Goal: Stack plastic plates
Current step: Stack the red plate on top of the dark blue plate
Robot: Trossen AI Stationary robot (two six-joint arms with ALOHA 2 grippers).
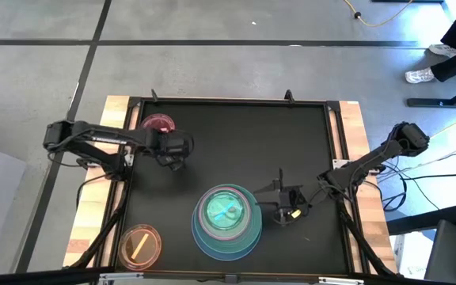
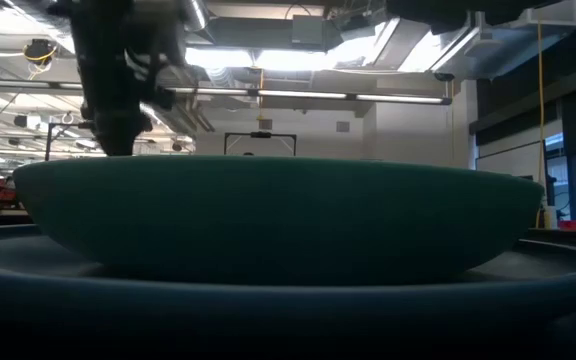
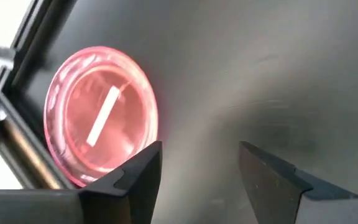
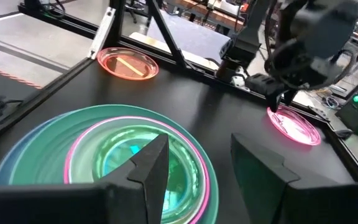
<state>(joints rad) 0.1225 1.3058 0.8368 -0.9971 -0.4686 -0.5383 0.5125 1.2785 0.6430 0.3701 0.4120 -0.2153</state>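
I expect the white strip (image 3: 104, 116) to stay stuck when I lift the plate tilted by its rim, because the strip lies flat against the pink plate's base (image 3: 123, 132).
A stack of plates (image 1: 227, 220) sits near the table's near edge: blue at the bottom, teal, pink-rimmed mint, with a small green one bearing a blue strip on top; it also fills the low view and shows in the right wrist view (image 4: 110, 162). A small translucent pink plate (image 1: 158, 123) (image 3: 101, 134) lies flat at the far left. A small orange plate (image 1: 140, 245) lies at the near left corner. My left gripper (image 1: 172, 158) is open, just beside the pink plate. My right gripper (image 1: 279, 207) is open, right of the stack.
The black mat (image 1: 236, 142) is bordered by a raised frame and wooden edges (image 1: 355, 127). Bare mat lies between the pink plate and the stack. Cables hang off the table's right side.
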